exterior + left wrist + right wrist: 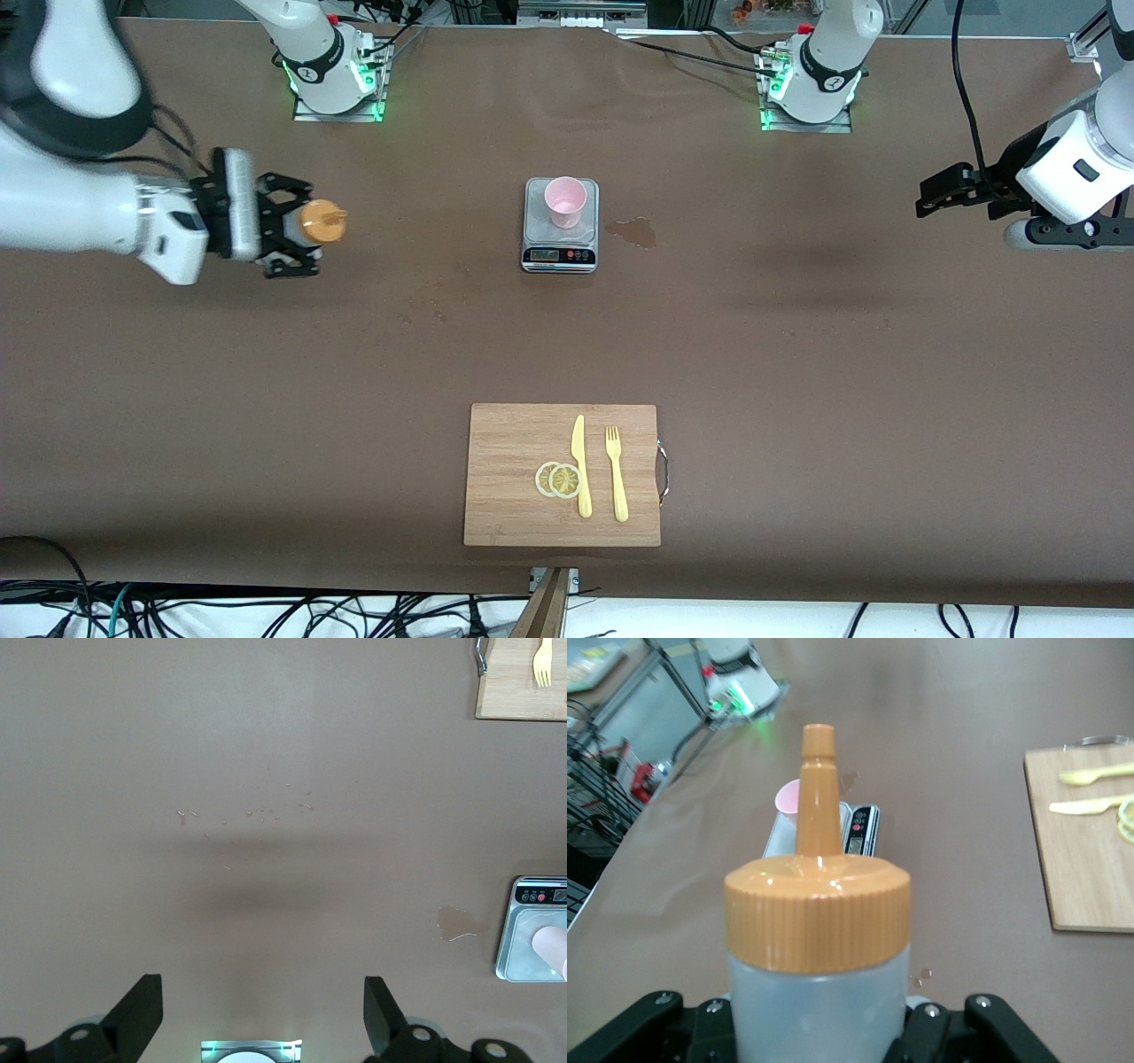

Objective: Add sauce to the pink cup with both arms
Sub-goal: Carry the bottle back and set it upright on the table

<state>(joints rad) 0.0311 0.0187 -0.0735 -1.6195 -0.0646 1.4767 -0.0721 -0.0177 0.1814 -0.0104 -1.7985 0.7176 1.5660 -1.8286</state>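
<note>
My right gripper should now tilt the sauce bottle (pixel 819 1005) upright and bring it down until its base stands on clear table (pixel 348 298). It is holding the bottle below the bottle's cap, over that place.
The pink cup (pixel 565 200) stands on the grey platform of a small scale (pixel 560 252) at mid-table; it also shows in the right wrist view (pixel 787 797) and the left wrist view (pixel 551 948). My right gripper (pixel 292 232) is shut on the sauce bottle (pixel 321 221), whitish with an orange cap, over the table at the right arm's end. In the right wrist view the bottle (pixel 819 992) fills the jaws of that gripper (pixel 819 1032), its nozzle pointing toward the cup. My left gripper (pixel 930 197) is open and empty at the left arm's end; it also shows in its own wrist view (pixel 261 1005).
A brownish stain (pixel 633 232) lies beside the scale toward the left arm's end. A wooden cutting board (pixel 505 443) sits near the front camera with a yellow knife (pixel 580 465), a yellow fork (pixel 616 474) and two lemon slices (pixel 558 479).
</note>
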